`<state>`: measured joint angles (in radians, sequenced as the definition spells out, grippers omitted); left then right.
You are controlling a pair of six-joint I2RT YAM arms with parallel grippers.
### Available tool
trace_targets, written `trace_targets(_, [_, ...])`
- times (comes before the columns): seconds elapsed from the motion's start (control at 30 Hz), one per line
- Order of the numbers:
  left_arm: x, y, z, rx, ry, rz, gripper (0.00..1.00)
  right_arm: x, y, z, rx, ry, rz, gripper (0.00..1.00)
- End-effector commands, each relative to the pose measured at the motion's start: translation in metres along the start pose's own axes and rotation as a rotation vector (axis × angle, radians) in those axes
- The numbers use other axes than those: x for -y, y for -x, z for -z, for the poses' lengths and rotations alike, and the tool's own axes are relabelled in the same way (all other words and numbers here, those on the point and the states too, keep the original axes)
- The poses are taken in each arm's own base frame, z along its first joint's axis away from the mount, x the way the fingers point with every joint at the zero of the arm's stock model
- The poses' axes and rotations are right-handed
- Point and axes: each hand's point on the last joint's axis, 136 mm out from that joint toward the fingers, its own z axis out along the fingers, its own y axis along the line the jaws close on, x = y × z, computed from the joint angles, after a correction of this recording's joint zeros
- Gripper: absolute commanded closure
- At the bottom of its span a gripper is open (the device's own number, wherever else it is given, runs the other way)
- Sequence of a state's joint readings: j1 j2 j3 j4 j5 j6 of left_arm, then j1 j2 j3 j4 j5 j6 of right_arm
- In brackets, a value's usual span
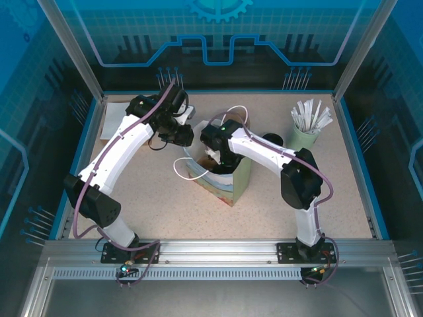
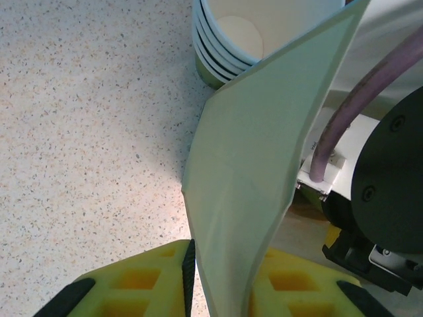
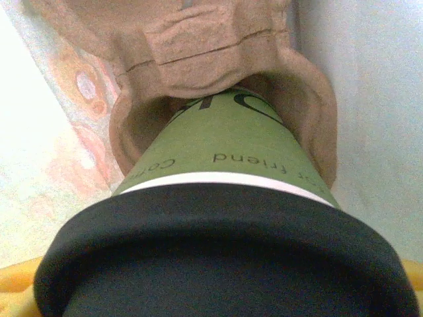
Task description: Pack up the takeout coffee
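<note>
The bag's side sits loose [image 2: 203, 274] between the left gripper's fingers, so the robot should pinch the bag's side tight [image 2: 228, 287] to keep the bag steady before the right gripper leaves the cup.
The takeout coffee [image 3: 228, 142], a green paper cup with a black lid, stands with its base in a pocket of the brown pulp carrier [image 3: 198, 33] inside the pale paper bag [image 1: 231, 188]. My right gripper [image 3: 211, 294] reaches down into the bag [image 3: 370, 99] and is shut on the cup at lid height; yellow fingertips [image 3: 16, 284] peek out beside the lid. At the bag's left top edge is my left gripper [image 1: 187, 134]. The bag's wall [image 2: 251, 172] runs between its yellow fingers [image 2: 139, 281], with a thin gap at the left pad, so the left gripper [image 2: 221, 287] is slightly open.
A pale green cup of white wrapped straws [image 1: 305, 135] stands at the back right. A stack of empty paper cups [image 2: 228, 46] sits on the speckled table [image 2: 86, 132] just beyond the bag's edge. Blue walls [image 1: 360, 152] border the table.
</note>
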<state>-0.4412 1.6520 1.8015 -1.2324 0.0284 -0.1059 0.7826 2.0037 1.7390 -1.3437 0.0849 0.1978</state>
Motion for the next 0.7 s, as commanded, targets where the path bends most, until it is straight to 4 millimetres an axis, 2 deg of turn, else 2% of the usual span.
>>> trace_targets(0.0, [-0.003,-0.005,-0.002,-0.011,0.023,-0.004,0.74,0.001,-0.003,-0.017,-0.047,0.02,0.0,0.16])
trace_targets(0.33, [-0.003,-0.007,-0.004,-0.018,0.021,-0.002,0.72,0.001,-0.001,-0.013,-0.024,0.021,0.0,0.09])
trace_targets(0.5, [-0.002,-0.005,-0.003,-0.013,0.017,-0.004,0.73,-0.001,0.002,0.002,0.025,0.034,-0.006,0.03])
trace_targets(0.67, [0.0,-0.005,-0.001,-0.01,0.002,0.001,0.79,-0.002,0.003,0.014,0.051,0.041,-0.008,0.0])
